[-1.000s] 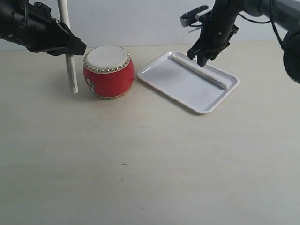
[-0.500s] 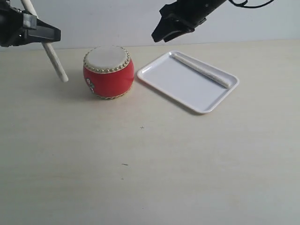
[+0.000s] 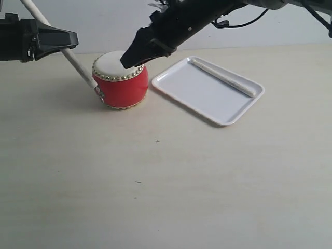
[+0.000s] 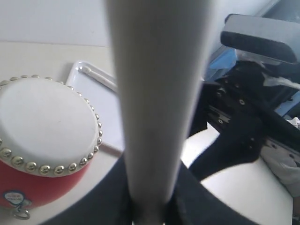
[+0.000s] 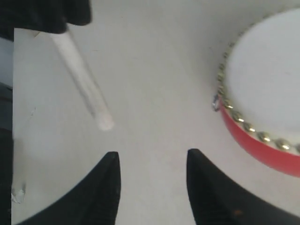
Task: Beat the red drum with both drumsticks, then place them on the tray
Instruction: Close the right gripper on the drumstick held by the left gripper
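Note:
My open right gripper should keep moving toward the held drumstick's lower end (image 3: 92,83), which is free below my left gripper, until its fingers are on both sides of the drumstick's body (image 3: 78,65).
The red drum (image 3: 120,83) stands on the table left of the white tray (image 3: 197,96). One whitish drumstick (image 3: 224,77) lies loose along the tray's far side. The other drumstick (image 3: 70,53) is tilted, its lower tip close to the drum's left side, and my left gripper (image 3: 70,41) is shut on it. In the left wrist view this drumstick (image 4: 157,93) fills the middle, beside the drum (image 4: 44,136). My right gripper (image 3: 128,60) reaches across and hovers over the drumhead's near right edge, open and empty. Its wrist view shows the gripper (image 5: 152,157), the drum (image 5: 265,89) and the held drumstick (image 5: 82,79).
The right arm (image 3: 187,21) stretches from the upper right across the tray's far corner to the drum. A pale wall runs behind the table. In the left wrist view the right arm (image 4: 248,122) is dark, right of the stick.
My right gripper left the stick in the tray and swung left to the drum. My left gripper tilted its stick, and the stick's lower tip came in to the drum's side.

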You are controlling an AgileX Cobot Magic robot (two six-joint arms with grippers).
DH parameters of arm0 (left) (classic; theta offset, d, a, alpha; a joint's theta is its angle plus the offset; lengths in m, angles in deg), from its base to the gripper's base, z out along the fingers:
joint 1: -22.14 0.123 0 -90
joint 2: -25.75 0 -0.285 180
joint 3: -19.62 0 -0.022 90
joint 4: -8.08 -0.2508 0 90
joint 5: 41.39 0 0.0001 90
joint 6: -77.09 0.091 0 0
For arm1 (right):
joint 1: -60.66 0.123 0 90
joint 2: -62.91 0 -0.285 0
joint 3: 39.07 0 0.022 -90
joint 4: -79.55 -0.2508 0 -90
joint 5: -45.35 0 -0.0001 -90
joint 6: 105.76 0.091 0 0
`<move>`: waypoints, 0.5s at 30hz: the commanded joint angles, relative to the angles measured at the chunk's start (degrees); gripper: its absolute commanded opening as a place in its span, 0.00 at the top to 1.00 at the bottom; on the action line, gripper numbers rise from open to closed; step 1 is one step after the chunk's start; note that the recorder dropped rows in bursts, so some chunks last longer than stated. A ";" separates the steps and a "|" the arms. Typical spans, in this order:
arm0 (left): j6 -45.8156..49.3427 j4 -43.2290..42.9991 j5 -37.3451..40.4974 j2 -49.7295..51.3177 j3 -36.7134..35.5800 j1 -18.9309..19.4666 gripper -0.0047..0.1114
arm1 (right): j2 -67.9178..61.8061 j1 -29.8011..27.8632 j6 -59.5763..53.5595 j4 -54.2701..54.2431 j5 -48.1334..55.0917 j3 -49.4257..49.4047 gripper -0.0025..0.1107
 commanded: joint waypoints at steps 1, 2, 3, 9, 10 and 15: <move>-0.19 1.56 1.31 -0.14 -0.07 0.34 0.96 | 2.84 2.15 -3.55 -1.03 -0.07 -0.36 0.59; -0.51 1.56 1.42 -0.14 -0.07 0.34 0.96 | 3.30 2.46 -4.05 -1.39 -0.07 -0.36 0.59; -0.62 1.80 1.73 -0.14 -0.07 0.34 0.96 | 3.47 2.86 -4.44 -1.98 -0.07 -0.36 0.59; -1.76 2.48 6.02 -0.14 -0.07 0.34 0.96 | 3.34 4.23 -5.29 -4.04 -0.07 -0.36 0.59; -1.76 2.48 6.24 -0.14 -0.07 0.34 0.96 | 3.34 4.74 -5.29 -4.04 -0.07 -0.36 0.59; -1.90 2.85 7.37 -0.14 -0.07 0.34 0.96 | 3.34 6.49 -5.69 -4.04 -0.07 -0.36 0.59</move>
